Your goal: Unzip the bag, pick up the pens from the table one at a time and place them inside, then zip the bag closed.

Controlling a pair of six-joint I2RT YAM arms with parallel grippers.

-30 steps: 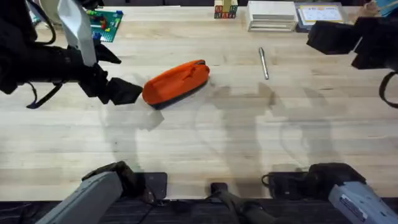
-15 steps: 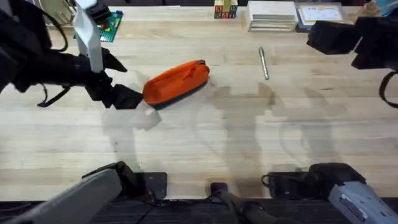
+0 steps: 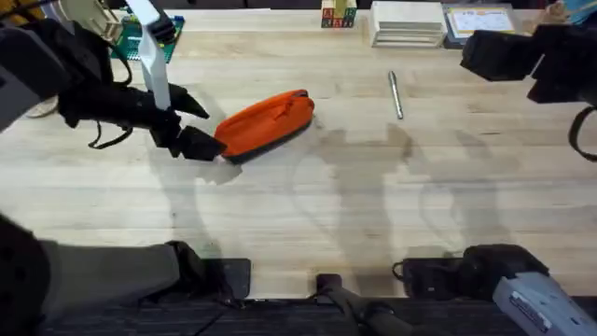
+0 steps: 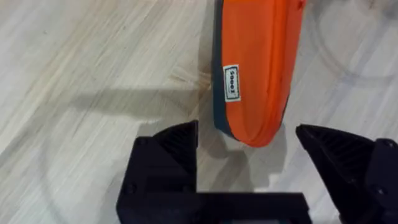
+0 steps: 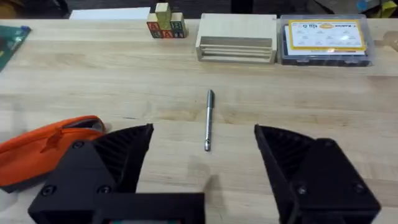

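Observation:
The only partly unzipped orange bag (image 3: 266,124) has plump, rounded sides (image 3: 244,133), so the robot should expect pens and other things to be hidden inside already when it unzips the bag further.
The orange bag (image 3: 266,123) lies slanted on the table (image 3: 308,205), left of centre, with its zipper only partly open, at the bag's right end. My left gripper (image 3: 201,145) is open at the bag's near-left end. In the left wrist view the bag's (image 4: 261,62) tip sits just ahead of the gap between the two black fingers (image 4: 168,155), and the left gripper (image 4: 249,140) holds nothing. One silver pen (image 3: 395,95) lies to the right of the bag. My right gripper (image 3: 490,54) hovers open at the far right, well above the table. Its wrist view looks down on the pen (image 5: 209,119) and the bag (image 5: 50,149).
Along the table's far edge stand coloured wooden blocks (image 3: 339,14), a pale wooden box (image 3: 408,23) and a clear plastic case (image 3: 478,21). A green brick plate (image 3: 154,37) lies at the far left, behind the left arm.
My left arm has swung right, bringing its open gripper up to the bag's left end. The bag, the pen and the right arm have stayed put.

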